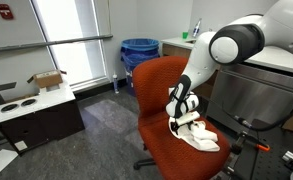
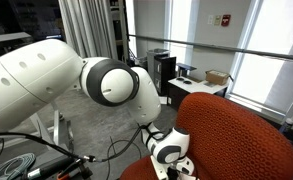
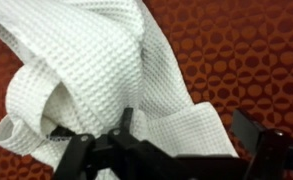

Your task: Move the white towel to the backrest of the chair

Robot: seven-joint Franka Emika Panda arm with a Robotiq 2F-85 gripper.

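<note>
The towel's flat corner (image 3: 198,122) is all that reaches between my gripper's fingers, so I should move outward over more of the flat cloth before I close and lift the towel to the backrest.
The white waffle-weave towel (image 1: 202,137) lies crumpled on the seat of the red-orange chair (image 1: 156,85), near the seat's front edge. The gripper (image 1: 183,119) is down at the towel's edge. In the wrist view the towel (image 3: 96,60) fills the upper left over the red seat fabric (image 3: 251,50). The gripper (image 3: 186,128) is open, with only a flat corner of the towel lying between its two black fingers. In an exterior view the bottom of the picture cuts off most of the towel, and the gripper (image 2: 176,165) shows beside it.
A blue bin (image 1: 139,52) stands behind the chair. A cardboard box (image 1: 48,80) sits on a low white cabinet (image 1: 36,112). A metal cabinet (image 1: 248,95) stands close beside the chair. A box (image 2: 218,77) and a dark tower (image 2: 161,68) stand by the window.
</note>
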